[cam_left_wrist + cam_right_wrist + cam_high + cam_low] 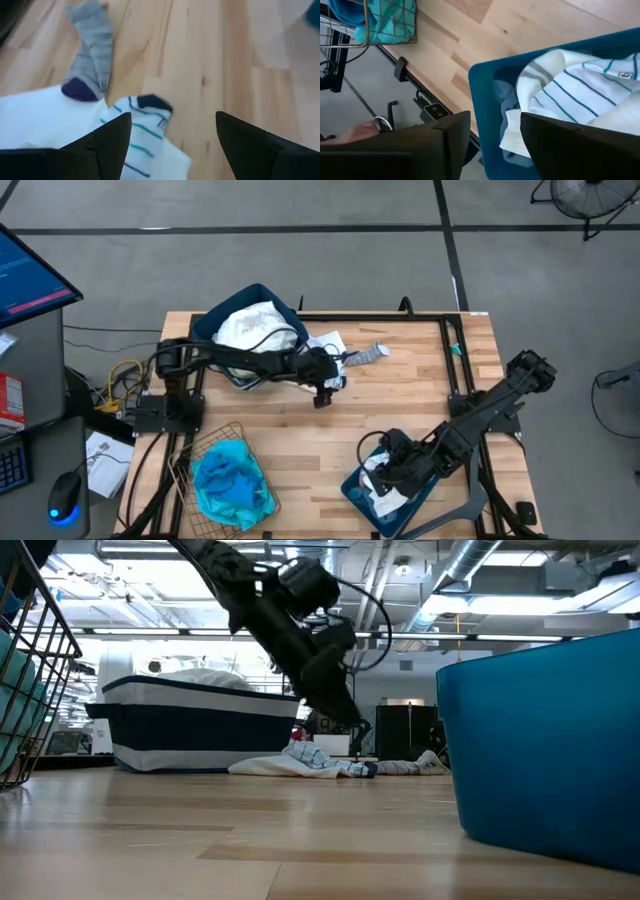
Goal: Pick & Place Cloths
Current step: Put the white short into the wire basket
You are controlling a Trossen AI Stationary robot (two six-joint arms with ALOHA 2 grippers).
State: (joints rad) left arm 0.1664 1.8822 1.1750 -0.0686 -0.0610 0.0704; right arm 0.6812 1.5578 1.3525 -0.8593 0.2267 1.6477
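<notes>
The sock's dark toe [154,102] is bent to the side, so the white sock with teal stripes [138,135] will keep that toe sticking out past the fingertips of my left gripper when I pick it up.
A white cloth [328,343], a white sock with teal stripes [142,125] and a grey striped sock [366,354] [92,47] lie flat on the wood near the table's far side. My left gripper [323,392] [172,117] is open just above the near edge of this pile [320,764]. A turquoise garment [232,484] fills the wire basket. My right gripper [388,473] [490,120] is open over the near-right blue bin [372,502], which holds a white teal-striped cloth [575,85]. One finger shows beyond the bin's wall, the other over the cloth.
A dark blue bin [250,300] heaped with white cloth [255,328] stands at the far left. The wire basket [205,442] sits at the near left. In the low view the near-right bin [545,740] blocks the right side. Bare wood lies mid-table [330,440].
</notes>
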